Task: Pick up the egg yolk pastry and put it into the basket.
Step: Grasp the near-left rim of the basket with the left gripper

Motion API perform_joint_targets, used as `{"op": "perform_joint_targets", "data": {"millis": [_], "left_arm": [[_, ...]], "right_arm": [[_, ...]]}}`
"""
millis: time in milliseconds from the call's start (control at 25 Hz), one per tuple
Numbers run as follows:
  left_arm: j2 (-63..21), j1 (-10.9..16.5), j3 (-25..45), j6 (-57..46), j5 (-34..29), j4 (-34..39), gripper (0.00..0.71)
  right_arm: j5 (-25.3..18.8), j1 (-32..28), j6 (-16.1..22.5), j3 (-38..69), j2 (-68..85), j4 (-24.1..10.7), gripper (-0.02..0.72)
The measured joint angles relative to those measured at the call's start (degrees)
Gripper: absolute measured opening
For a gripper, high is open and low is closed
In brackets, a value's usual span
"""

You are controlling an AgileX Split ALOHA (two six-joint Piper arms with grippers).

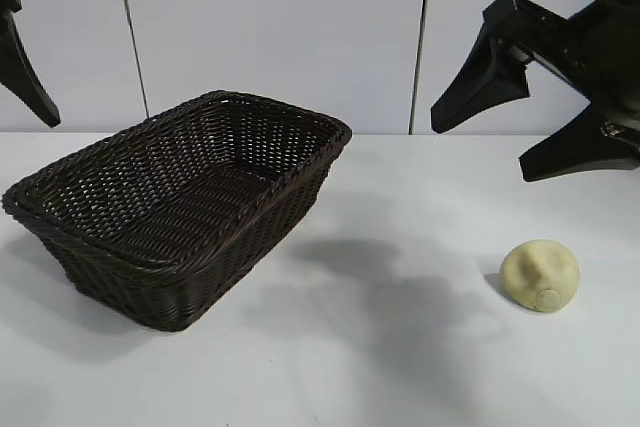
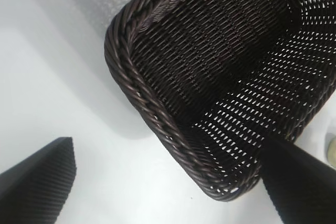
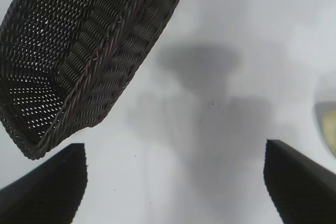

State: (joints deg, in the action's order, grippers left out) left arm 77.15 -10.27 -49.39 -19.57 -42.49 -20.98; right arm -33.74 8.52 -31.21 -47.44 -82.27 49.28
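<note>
The basket is standing at an angle with its far end (image 1: pixel 285 112) toward the wall, so the robot's left gripper should first take hold of the basket's near rim (image 1: pixel 62 239) and turn the basket straight.
The egg yolk pastry (image 1: pixel 541 274) is a small pale yellow ball lying on the white table at the right front. Only its edge shows in the right wrist view (image 3: pixel 328 129). The dark brown wicker basket (image 1: pixel 90 209) stands at the left, empty inside. My right gripper (image 1: pixel 478 151) is open, high above the table, up and to the left of the pastry and apart from it. In its own view it (image 3: pixel 176 187) has bare table between its fingers. My left gripper (image 2: pixel 168 192) is open and empty above the basket's corner (image 2: pixel 157 119); one finger (image 1: pixel 22 67) shows at the far left.
A white panelled wall (image 1: pixel 280 27) stands behind the table. Bare white tabletop (image 1: pixel 400 347) lies between the basket and the pastry, with the right arm's shadow across it.
</note>
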Motion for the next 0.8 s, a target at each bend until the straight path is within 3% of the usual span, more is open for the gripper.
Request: {"op": "perform_joint_targets", "data": {"millis": [160, 320, 520, 800], "left_arm": [[0.00, -4.21, 0.00, -1.13, -2.08, -0.12, 0.687], [0.02, -8.97, 0.00, -8.53, 2.28, 2.97, 0.686], [0.52, -9.29, 0.00, -21.62, 3.82, 14.08, 0.685], [7.70, -9.29, 0.00, -25.75, 6.44, 15.46, 0.685]], "right_arm": [[-0.08, 0.00, 0.07, 0.00, 0.00, 0.00, 0.653], [-1.17, 0.00, 0.07, 0.00, 0.00, 0.00, 0.653], [-1.16, 0.00, 0.07, 0.00, 0.00, 0.00, 0.653], [-1.16, 0.00, 0.07, 0.00, 0.00, 0.00, 0.653]]}}
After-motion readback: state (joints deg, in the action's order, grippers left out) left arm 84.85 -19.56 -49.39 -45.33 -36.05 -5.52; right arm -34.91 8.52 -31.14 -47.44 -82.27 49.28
